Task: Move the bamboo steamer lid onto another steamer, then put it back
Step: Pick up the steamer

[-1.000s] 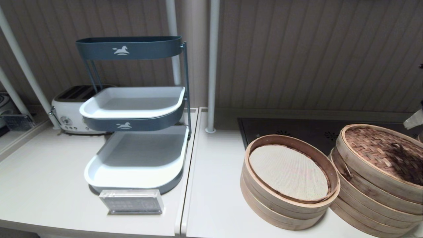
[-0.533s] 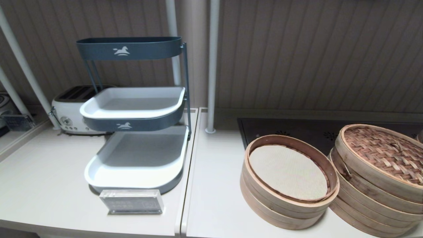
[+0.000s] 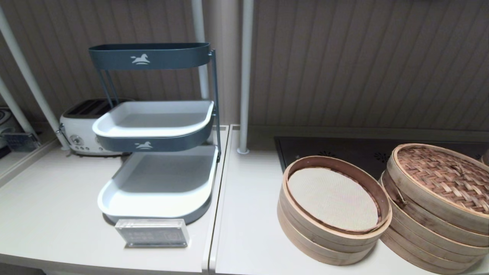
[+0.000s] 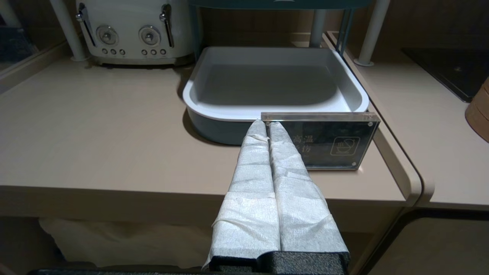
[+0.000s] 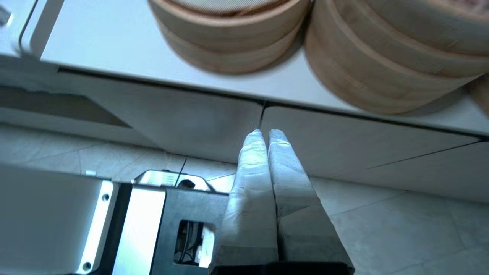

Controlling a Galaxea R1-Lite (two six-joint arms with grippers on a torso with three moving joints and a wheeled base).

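The robot's right gripper is only a little higher than the counter's front edge (image 5: 264,101) while the lid lies high on its stack, so the robot should raise this gripper clear and reach over the woven top (image 3: 443,176).
The bamboo steamer lid (image 3: 443,175), reddish-brown weave in a pale rim, lies on top of another steamer (image 3: 428,233) at the right edge of the counter. A rim with a stitch shows just under it. To its left stands an uncovered steamer (image 3: 336,233) with a cream cloth liner. Both stacks show from the front in the right wrist view, the lined steamer (image 5: 229,49) and the other steamer (image 5: 382,68). My right gripper (image 5: 265,133) is shut and empty, in front of the counter and a little higher than its front edge. My left gripper (image 4: 266,124) is shut and empty, by the counter's front edge.
A three-tier blue and white rack (image 3: 153,126) stands left of centre, with a clear acrylic sign (image 3: 153,232) before it and a white toaster (image 3: 76,130) behind. A black hob (image 3: 363,152) lies behind the steamers. A white pole (image 3: 244,76) rises at the counter seam.
A second ago the right gripper's tip showed at the right edge, casting a shadow on the lid. It has drawn out of the head view and the shadow is gone. The lid stays put.
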